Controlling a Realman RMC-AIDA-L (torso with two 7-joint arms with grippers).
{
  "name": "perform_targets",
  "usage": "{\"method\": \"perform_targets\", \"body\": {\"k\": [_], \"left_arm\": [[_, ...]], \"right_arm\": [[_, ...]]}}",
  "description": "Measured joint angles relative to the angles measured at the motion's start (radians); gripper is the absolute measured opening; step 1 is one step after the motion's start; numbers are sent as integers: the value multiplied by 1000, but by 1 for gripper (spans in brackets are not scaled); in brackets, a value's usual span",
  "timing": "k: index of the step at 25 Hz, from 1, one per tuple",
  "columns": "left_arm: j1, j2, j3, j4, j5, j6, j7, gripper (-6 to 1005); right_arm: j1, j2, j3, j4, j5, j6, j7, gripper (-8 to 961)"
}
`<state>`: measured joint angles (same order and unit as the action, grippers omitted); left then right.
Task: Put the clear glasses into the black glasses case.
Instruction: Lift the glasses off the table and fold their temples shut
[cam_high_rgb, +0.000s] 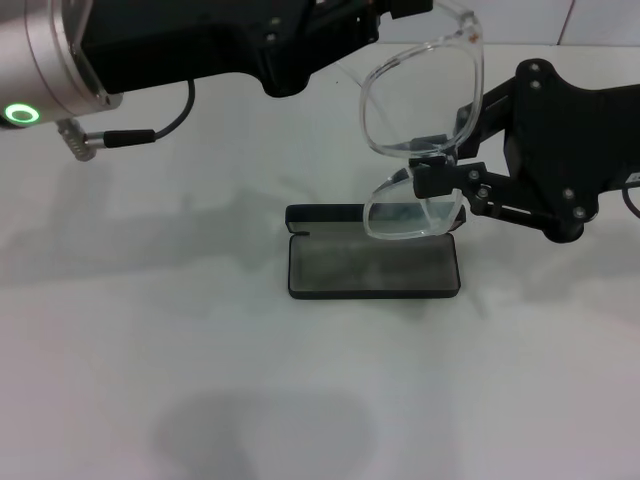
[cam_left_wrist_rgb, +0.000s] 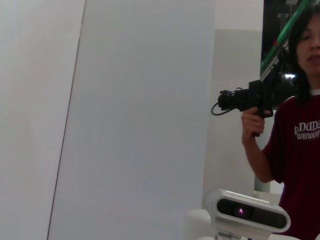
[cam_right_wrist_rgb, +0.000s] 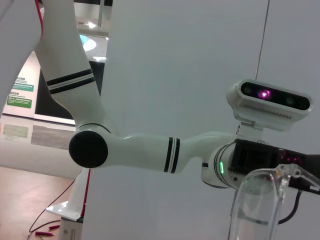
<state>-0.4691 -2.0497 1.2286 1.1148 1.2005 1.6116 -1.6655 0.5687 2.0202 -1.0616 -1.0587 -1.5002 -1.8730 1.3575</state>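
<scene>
Next, my left gripper pushes the clear glasses' upper temple (cam_high_rgb: 452, 9) in toward the lens (cam_high_rgb: 424, 98) before the glasses go into the case, because the temple slants out from its hinge.
The clear glasses (cam_high_rgb: 421, 96) hang upright in the air, one lens above the other, over the right end of the black glasses case (cam_high_rgb: 374, 295). The case lies open on the white table, grey lining up, its lid (cam_high_rgb: 324, 214) standing at the far side. My right gripper (cam_high_rgb: 437, 178) comes in from the right and is shut on the frame between the two lenses. My left gripper (cam_high_rgb: 405, 12) reaches in along the top edge, right at the glasses' upper end. One clear lens (cam_right_wrist_rgb: 256, 206) also fills the lower corner of the right wrist view.
The white table (cam_high_rgb: 200, 380) spreads around the case. The left wrist view faces away from the table at a person (cam_left_wrist_rgb: 299, 125) holding a black hand controller, with my right wrist camera (cam_left_wrist_rgb: 247, 210) below. The right wrist view shows my left arm (cam_right_wrist_rgb: 145, 150).
</scene>
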Motion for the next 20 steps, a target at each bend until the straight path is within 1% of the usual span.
{"method": "perform_targets", "body": {"k": [4, 6, 9, 11, 20], "left_arm": [[1, 0, -4, 0, 1, 1, 1, 112], [4, -8, -28, -2, 1, 2, 4, 112], [7, -28, -82, -10, 1, 1, 7, 111], [6, -32, -93, -16, 1, 1, 8, 111], [-32, -32, -45, -19, 69, 6, -1, 112]], "right_arm": [[3, 0, 0, 1, 0, 0, 0, 115], [4, 0, -1, 2, 0, -1, 0, 116], [4, 0, -1, 4, 0, -9, 0, 117], [5, 0, -1, 4, 0, -11, 0, 118], [10, 0, -1, 8, 0, -12, 0, 121]]}}
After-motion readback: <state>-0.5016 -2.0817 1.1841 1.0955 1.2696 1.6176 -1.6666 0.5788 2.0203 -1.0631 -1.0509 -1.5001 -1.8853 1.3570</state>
